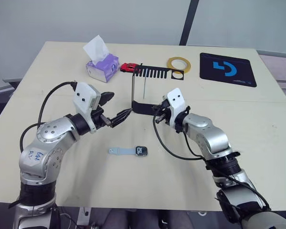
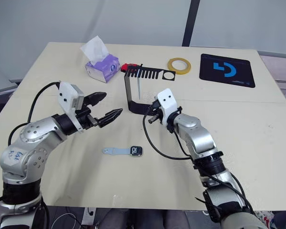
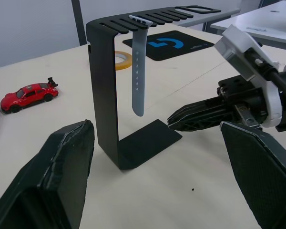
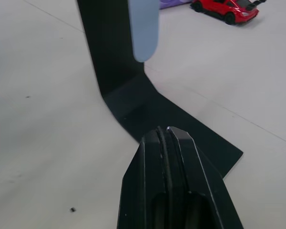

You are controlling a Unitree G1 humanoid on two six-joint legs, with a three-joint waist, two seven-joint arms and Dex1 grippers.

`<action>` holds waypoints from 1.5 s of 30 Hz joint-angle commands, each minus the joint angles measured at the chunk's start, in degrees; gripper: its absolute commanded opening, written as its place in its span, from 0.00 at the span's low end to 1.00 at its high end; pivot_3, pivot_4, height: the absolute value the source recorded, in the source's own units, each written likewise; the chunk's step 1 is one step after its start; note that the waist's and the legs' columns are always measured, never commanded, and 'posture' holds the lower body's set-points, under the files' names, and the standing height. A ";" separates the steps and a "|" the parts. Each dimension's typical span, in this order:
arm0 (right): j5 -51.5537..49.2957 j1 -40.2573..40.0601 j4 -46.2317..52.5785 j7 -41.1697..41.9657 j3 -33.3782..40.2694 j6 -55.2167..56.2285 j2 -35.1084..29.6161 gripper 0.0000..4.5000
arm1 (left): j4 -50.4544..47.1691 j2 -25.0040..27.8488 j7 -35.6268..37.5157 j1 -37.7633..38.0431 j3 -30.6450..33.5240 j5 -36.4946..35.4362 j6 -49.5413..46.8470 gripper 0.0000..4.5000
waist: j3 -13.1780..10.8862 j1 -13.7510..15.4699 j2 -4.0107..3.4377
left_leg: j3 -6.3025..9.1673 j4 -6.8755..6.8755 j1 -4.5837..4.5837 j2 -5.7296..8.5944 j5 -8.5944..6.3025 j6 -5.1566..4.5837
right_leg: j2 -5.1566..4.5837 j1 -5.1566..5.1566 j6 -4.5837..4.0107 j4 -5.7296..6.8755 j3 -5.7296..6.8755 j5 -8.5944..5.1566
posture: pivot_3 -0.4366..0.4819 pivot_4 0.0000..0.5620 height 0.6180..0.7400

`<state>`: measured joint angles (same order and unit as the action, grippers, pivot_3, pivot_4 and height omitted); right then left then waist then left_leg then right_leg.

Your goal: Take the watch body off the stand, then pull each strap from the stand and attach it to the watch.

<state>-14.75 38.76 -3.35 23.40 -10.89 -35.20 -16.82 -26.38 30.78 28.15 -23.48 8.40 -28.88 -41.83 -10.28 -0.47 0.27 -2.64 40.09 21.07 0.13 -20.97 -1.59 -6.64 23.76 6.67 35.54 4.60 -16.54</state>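
Observation:
The hanging strap's wide end only lies across the comb teeth, so the strap will come loose when the robot pulls, and the stand will stay upright.
The watch body lies flat on the table near the front, with one pale blue-grey strap joined to its left side. The black stand is upright mid-table. A second strap hangs from its comb-toothed top bar. My left gripper is open and empty, just left of the stand's upright and pointing at it. My right gripper is shut, and its tips reach over the stand's flat foot from the right, below the hanging strap.
Along the far side of the table are a purple tissue box, a red toy car, a yellow tape ring and a black mat with a blue logo. A black cable loops from my right wrist back to its own arm.

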 commanded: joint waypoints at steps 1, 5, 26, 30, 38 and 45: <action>3.36 3.15 -8.08 -0.08 0.02 6.24 2.20 0.01 | -2.92 -0.84 -1.26 0.03 -0.22 -0.31 0.77 1.00 | 0.00 -0.08 0.00 | 0.00 0.00 -0.01 0.00 0.00 0.00 | 0.00 0.00 0.00 0.01 0.00 0.00 | 0.48 0.27 0.98; 5.50 4.57 -14.57 -0.39 -0.08 9.07 3.39 0.01 | -3.29 -0.65 -1.06 0.19 -0.70 -0.05 0.91 1.00 | 0.00 -0.27 0.00 | 0.01 0.00 -0.01 0.00 0.00 0.00 | 0.00 0.00 0.00 0.00 0.00 0.00 | 0.48 0.27 0.98; 8.19 5.02 -24.45 -0.55 1.09 6.20 6.01 0.01 | -2.29 -8.61 -12.10 -1.46 -12.47 10.57 4.39 1.00 | 0.05 -1.26 -0.06 | 0.01 -0.07 -0.45 -0.04 0.03 0.09 | -0.01 -0.36 -0.02 0.05 -0.19 -0.01 | 0.48 0.27 0.98; 8.77 4.91 -24.04 -0.35 1.13 5.74 6.01 0.01 | 1.04 -13.68 -19.08 -2.81 -14.94 16.31 5.26 1.00 | 0.07 -1.13 -0.06 | -0.03 -0.07 -0.49 -0.03 0.03 0.10 | -0.02 -0.37 -0.02 0.09 -0.22 -0.01 | 0.48 0.27 0.98; 9.95 5.19 -25.20 0.29 1.09 5.88 6.30 0.01 | 9.59 -21.14 -24.10 -5.28 -17.61 23.39 10.21 1.00 | 0.07 -1.09 -0.06 | -0.08 -0.09 -0.50 -0.04 0.03 0.09 | -0.03 -0.36 -0.02 0.08 -0.18 -0.01 | 0.48 0.27 0.98; 10.55 5.24 -25.27 0.51 1.23 5.97 6.44 0.01 | 12.53 -24.26 -24.22 -6.13 -18.03 25.85 13.29 1.00 | 0.07 -1.09 -0.06 | -0.11 -0.10 -0.50 -0.05 0.03 0.09 | -0.04 -0.36 -0.02 0.08 -0.16 -0.01 | 0.48 0.27 0.98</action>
<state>-5.64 45.38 -26.00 23.75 -8.84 -27.30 -10.53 -12.70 7.26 4.25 -28.60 -9.18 -3.97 -30.23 -10.21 -1.56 0.21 -2.75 39.99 20.57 0.08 -20.93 -1.50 -6.68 23.40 6.65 35.62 4.44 -16.55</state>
